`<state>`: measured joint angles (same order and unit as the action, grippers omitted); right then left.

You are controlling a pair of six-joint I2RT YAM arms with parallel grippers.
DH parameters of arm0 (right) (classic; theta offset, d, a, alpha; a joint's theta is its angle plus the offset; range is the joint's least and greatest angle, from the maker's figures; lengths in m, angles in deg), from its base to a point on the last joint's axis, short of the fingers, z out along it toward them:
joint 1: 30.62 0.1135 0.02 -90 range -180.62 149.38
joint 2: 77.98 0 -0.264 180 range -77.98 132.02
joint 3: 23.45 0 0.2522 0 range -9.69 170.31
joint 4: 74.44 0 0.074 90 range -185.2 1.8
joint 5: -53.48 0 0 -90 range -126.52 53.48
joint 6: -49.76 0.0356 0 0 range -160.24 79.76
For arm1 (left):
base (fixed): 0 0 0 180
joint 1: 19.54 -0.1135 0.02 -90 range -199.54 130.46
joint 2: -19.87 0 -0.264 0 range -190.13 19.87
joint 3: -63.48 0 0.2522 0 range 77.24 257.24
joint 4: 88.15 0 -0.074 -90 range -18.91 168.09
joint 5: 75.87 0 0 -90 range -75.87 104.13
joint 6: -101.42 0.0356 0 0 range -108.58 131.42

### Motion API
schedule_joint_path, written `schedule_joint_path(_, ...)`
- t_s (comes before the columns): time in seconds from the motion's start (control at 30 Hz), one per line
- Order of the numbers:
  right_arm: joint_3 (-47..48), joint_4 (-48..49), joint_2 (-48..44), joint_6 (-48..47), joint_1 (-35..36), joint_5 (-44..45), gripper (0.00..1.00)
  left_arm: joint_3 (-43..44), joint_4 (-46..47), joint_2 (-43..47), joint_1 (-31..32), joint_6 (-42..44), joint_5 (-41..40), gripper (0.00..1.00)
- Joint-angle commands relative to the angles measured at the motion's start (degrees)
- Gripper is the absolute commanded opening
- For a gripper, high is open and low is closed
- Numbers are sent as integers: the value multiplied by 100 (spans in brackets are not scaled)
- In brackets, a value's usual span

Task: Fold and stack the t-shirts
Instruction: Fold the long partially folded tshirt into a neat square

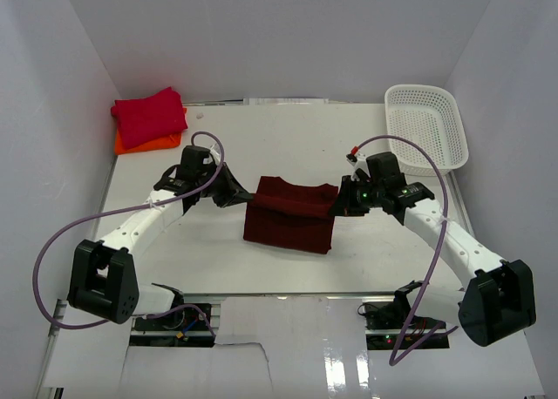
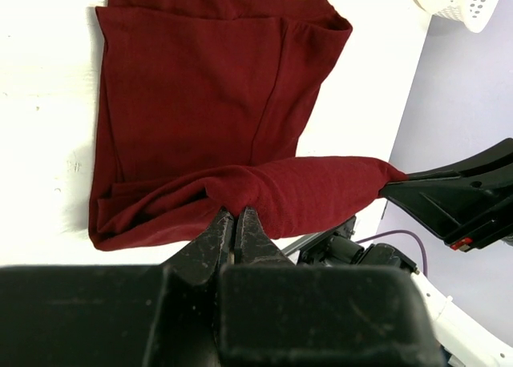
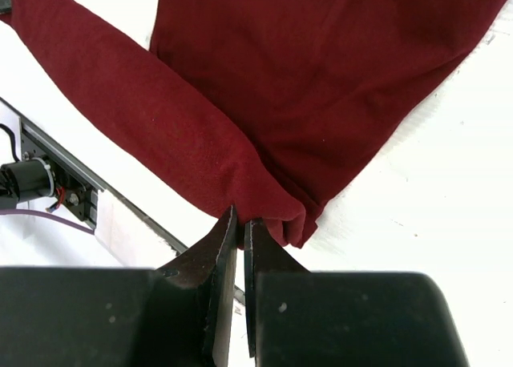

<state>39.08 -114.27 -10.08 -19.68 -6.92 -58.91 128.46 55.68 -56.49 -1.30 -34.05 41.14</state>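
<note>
The lifted fold is stretched straight between my grippers and faces the maroon t-shirt's far edge, so my left gripper should go on moving it until they meet.
The dark maroon t-shirt lies partly folded at the middle of the table. Its near edge is lifted and stretched between my two grippers. My left gripper is shut on the shirt's left near corner; in the left wrist view the gripper pinches the maroon t-shirt. My right gripper is shut on the right near corner; in the right wrist view the gripper pinches the maroon t-shirt. The crimson red t-shirt lies folded on the orange t-shirt at the far left corner.
A white mesh basket stands at the far right and shows in the left wrist view. White walls enclose the table on three sides. Purple cables loop beside both arms.
</note>
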Motion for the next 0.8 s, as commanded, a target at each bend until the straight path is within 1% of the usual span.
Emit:
schedule_joint_path(0.0,404,-153,-145,-52,29,42,8,388,-131,323,-13,47,-2,0)
schedule_joint_path(0.27,765,-408,-128,-104,20,60,8,739,-290,271,-13,74,-28,0)
schedule_joint_path(0.43,984,-443,-5,-131,29,103,8,977,-281,60,-5,100,-2,0)
schedule_joint_path(0.77,1441,-399,584,-280,3,393,8,1539,-114,-756,-5,232,-108,0)
